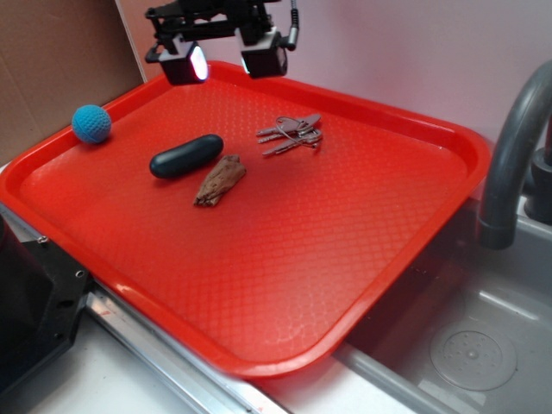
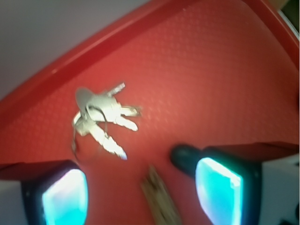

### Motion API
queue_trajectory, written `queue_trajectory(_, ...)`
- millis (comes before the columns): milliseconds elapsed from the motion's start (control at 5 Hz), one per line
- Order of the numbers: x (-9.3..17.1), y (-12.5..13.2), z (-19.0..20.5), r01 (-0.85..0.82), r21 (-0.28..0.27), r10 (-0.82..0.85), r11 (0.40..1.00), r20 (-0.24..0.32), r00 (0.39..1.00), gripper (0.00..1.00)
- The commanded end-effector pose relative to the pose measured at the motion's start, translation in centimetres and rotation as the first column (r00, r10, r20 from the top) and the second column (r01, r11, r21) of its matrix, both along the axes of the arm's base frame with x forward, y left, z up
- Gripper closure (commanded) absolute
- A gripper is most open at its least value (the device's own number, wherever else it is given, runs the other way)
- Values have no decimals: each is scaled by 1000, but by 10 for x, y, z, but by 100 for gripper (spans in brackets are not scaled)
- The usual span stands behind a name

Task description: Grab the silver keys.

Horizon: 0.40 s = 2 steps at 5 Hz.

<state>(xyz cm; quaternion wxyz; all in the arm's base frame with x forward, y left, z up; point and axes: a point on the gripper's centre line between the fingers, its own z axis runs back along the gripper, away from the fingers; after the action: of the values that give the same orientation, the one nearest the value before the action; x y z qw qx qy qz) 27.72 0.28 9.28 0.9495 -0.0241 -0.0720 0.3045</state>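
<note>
The silver keys (image 1: 289,135) are clear of the brown chip, so my gripper should keep going down toward their ring (image 1: 302,130) until my open fingers can close on it.
The silver keys (image 1: 291,134) lie splayed on the red tray (image 1: 285,259), toward its far side. In the wrist view the silver keys (image 2: 104,119) sit above and left of the gap between my fingers. My gripper (image 1: 231,59) hovers high over the tray's back-left rim, open, with nothing between its fingers. Its glowing pads (image 2: 65,197) frame bare tray and the tip of the brown chip (image 2: 159,199). In the wrist view the gripper (image 2: 140,194) is well apart from the keys.
A dark oval case (image 1: 185,156) and a brown wood-like chip (image 1: 220,180) lie left of the keys. A blue ball (image 1: 90,123) rests at the tray's left rim. A grey faucet (image 1: 517,147) and sink (image 1: 466,345) stand to the right.
</note>
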Motion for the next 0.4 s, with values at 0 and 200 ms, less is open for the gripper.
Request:
queue_trajectory(0,27,4,-16,11,25,-11,1000,18,1000,0)
queue_trajectory(200,31,-2,-27,29,-11,-29,1000,-9,1000,0)
